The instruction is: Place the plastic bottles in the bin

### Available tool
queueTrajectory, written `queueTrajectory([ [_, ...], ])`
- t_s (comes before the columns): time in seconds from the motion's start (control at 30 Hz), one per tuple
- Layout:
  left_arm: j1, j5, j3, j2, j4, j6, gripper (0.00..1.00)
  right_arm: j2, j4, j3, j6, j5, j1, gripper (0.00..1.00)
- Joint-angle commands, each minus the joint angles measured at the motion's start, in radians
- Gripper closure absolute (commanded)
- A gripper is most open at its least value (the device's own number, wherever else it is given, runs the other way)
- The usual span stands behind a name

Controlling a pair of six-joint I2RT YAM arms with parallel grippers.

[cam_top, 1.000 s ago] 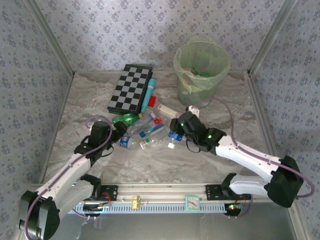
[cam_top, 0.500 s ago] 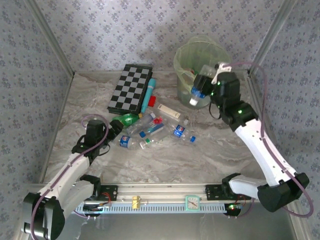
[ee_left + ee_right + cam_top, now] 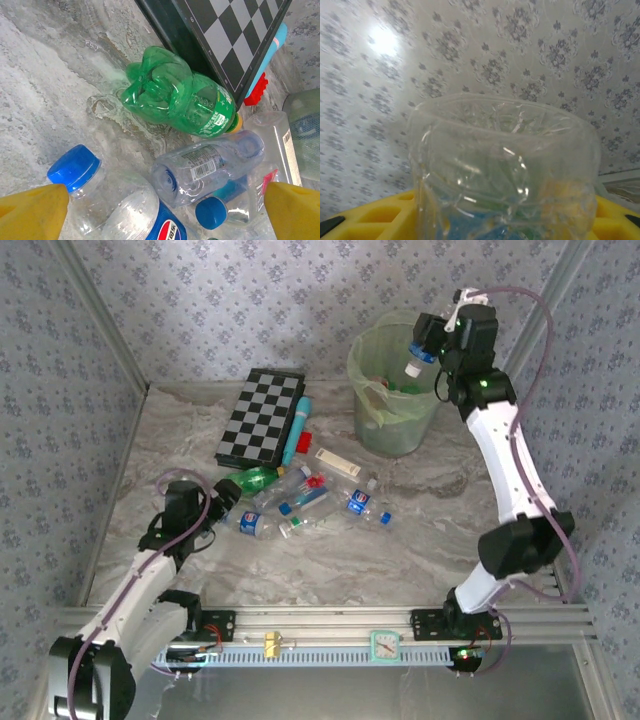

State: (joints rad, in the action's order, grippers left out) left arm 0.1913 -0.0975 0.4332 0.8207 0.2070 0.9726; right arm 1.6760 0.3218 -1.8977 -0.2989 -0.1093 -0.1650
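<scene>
The held bottle's lower end (image 3: pixel 414 369) is over the bin's opening (image 3: pixel 388 362). My right gripper next moves outward and down, and will let go of the bottle below the bin's rim.
My right gripper (image 3: pixel 428 340) is raised over the far right rim of the pale-green bin (image 3: pixel 392 425), shut on a clear bottle with a blue label (image 3: pixel 416 360). In the right wrist view that bottle (image 3: pixel 505 160) stands between the yellow fingers (image 3: pixel 370 215), its ribbed base facing the camera. Green bottles lie inside the bin. My left gripper (image 3: pixel 226 503) is low at the left end of the bottle pile and open (image 3: pixel 165 195). Under it lie a green bottle (image 3: pixel 177 97), a clear bottle (image 3: pixel 210 165) and a blue-capped bottle (image 3: pixel 120 205). Another blue-label bottle (image 3: pixel 364 505) lies at the right end of the pile.
The folded checkerboard (image 3: pixel 260 417) lies at the back, with a cyan tube (image 3: pixel 297 430) and a small red block (image 3: pixel 304 438) along its right edge. A clear bottle with a white label (image 3: pixel 337 462) lies on the pile's side toward the bin. Patterned walls close three sides.
My right arm has carried the clear bottle up from mid-table to above the bin's rim. My left arm has drawn slightly back to the left of the pile.
</scene>
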Motion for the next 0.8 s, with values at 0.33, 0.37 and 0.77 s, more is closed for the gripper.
queueTrajectory([
  [0.33,-0.031,-0.021,-0.034,-0.108,0.072,-0.011,0.0,0.32,0.408,-0.278,0.033,0.11,0.059,0.58],
  [0.37,-0.033,-0.021,-0.034,-0.108,0.073,-0.01,0.0,0.33,0.421,-0.281,0.029,0.117,0.061,0.58],
  [0.77,-0.035,-0.033,-0.015,-0.105,0.079,0.002,0.0,0.394,0.503,-0.366,0.004,0.121,0.067,0.2],
])
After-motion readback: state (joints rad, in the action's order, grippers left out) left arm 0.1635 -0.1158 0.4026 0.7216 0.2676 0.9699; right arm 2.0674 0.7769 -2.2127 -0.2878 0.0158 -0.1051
